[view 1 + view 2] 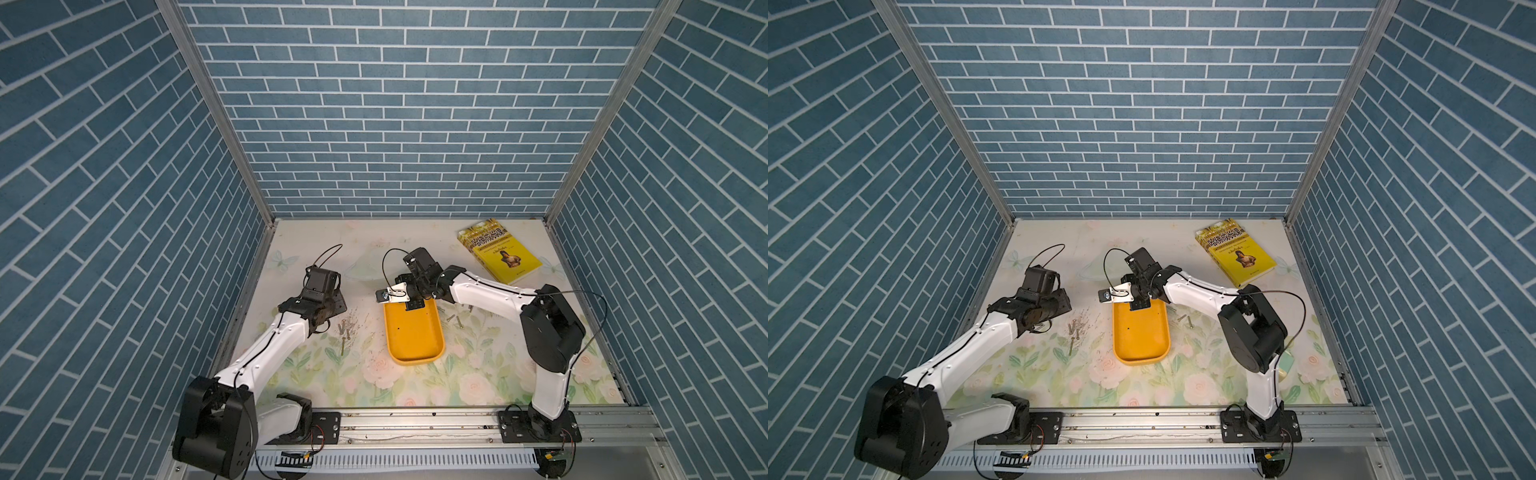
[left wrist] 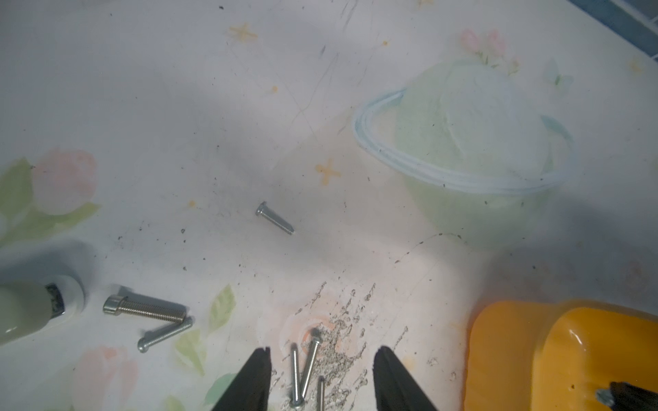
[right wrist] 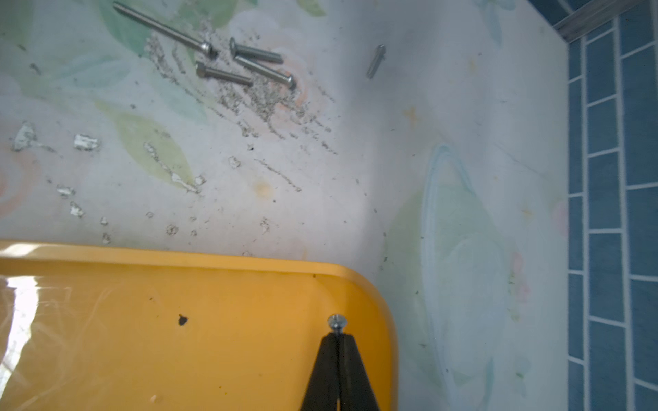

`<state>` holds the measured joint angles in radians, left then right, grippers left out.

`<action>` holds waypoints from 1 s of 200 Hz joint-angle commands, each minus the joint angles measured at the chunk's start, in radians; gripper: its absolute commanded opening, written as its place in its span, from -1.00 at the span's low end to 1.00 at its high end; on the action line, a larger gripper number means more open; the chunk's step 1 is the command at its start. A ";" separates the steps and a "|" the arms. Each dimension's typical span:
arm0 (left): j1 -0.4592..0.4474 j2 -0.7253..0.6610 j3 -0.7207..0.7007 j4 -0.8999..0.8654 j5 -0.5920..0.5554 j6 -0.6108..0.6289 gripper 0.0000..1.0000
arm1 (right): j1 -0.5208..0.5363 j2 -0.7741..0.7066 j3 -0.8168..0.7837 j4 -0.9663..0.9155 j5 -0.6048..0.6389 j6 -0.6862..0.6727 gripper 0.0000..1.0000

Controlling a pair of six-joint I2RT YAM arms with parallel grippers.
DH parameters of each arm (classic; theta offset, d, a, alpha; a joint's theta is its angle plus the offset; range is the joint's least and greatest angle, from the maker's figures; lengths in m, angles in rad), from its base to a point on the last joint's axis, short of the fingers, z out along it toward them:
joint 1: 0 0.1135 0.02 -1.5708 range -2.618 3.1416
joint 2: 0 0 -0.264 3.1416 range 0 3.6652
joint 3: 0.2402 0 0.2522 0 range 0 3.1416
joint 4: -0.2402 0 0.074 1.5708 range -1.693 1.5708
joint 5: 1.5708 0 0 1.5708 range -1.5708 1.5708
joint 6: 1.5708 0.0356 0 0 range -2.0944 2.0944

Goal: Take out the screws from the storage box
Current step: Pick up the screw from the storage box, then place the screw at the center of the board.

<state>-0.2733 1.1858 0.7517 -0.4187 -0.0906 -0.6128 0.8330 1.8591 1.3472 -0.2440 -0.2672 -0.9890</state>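
Note:
I keep moving my right gripper, its shut fingers holding the silvery screw (image 3: 336, 321) above the storage box, toward the screws (image 1: 456, 321) nearest the yellow book and let go there.
The storage box (image 1: 411, 338) (image 1: 1140, 334) is a shallow orange-yellow tray in the middle of the table. My right gripper (image 3: 337, 334) (image 1: 414, 306) hovers over its far end, shut on a small silvery screw (image 3: 337, 322) whose head sticks out past the fingertips. The tray floor (image 3: 213, 338) that shows carries only a dark speck. My left gripper (image 2: 322, 350) (image 1: 332, 309) stands open, left of the tray and low over the table, with three slim screws (image 2: 302, 370) lying between its fingers. More screws (image 2: 144, 309) (image 2: 275, 217) (image 3: 242, 60) lie around that spot.
A few screws (image 1: 455, 322) lie on the table just right of the tray. A yellow book (image 1: 498, 253) lies at the back right. In the left wrist view a pale green and white object (image 2: 32, 309) sits beside the screws. Blue brick walls close in three sides.

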 commanded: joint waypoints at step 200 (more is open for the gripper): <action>0.006 -0.158 -0.038 -0.005 -0.155 -0.006 0.55 | -0.199 -0.228 -0.582 0.387 0.439 0.523 -1.00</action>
<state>-0.2729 1.0431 0.7246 -0.4133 -0.2249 -0.6189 0.6365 1.6371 0.7475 0.1390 0.1383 -0.5030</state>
